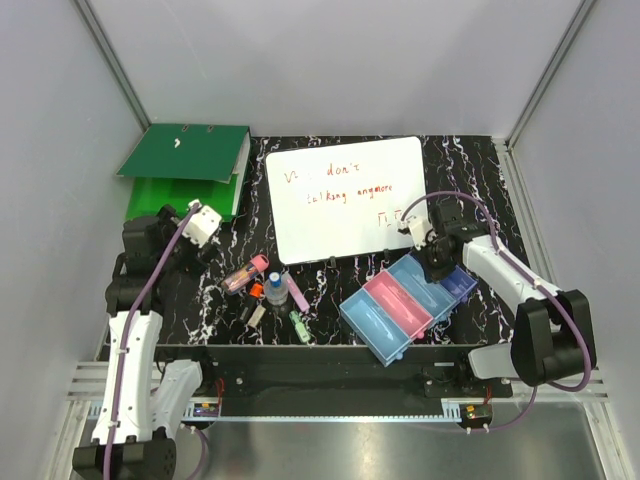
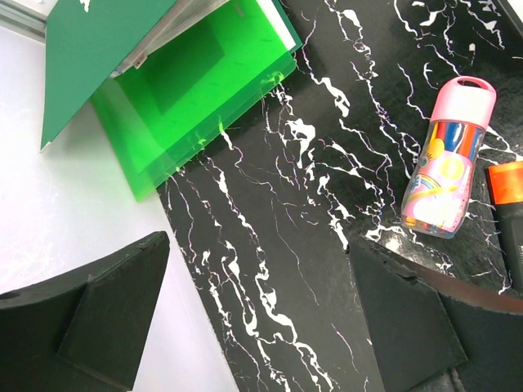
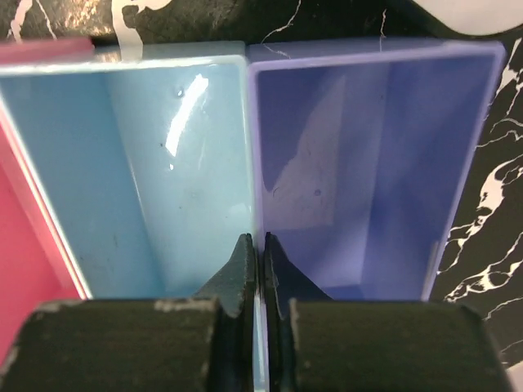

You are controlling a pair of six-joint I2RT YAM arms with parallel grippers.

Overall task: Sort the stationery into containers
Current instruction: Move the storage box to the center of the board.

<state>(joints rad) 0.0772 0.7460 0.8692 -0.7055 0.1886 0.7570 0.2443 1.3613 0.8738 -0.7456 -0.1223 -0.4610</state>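
Observation:
The thin bin's side [image 3: 255, 163] is in my right gripper, and open table [image 1: 489, 303] lies past the purple-blue bin. I should keep dragging the bins there until they are straight.
The stationery lies in a loose cluster on the black marbled table: a pink-capped tube [image 1: 245, 273], an orange-red piece [image 1: 256, 290], a clear bottle with a blue cap [image 1: 276, 290], a lilac stick [image 1: 297, 298], a green clip-like piece [image 1: 298, 324] and a small grey-white block [image 1: 255, 314]. The row of four bins [image 1: 372, 322] sits angled at the right. My right gripper [image 1: 437, 268] is shut on the thin wall [image 3: 253, 163] between the light blue bin [image 3: 122, 69] and the purple-blue bin [image 3: 376, 51]. My left gripper [image 2: 257, 269] is open and empty above bare table, left of the pink-capped tube [image 2: 448, 163].
A green ring binder [image 1: 185, 165] lies open at the back left and shows in the left wrist view [image 2: 163, 90]. A white whiteboard [image 1: 345, 198] with red writing lies behind the stationery. The table's left edge [image 2: 176, 269] runs under my left gripper.

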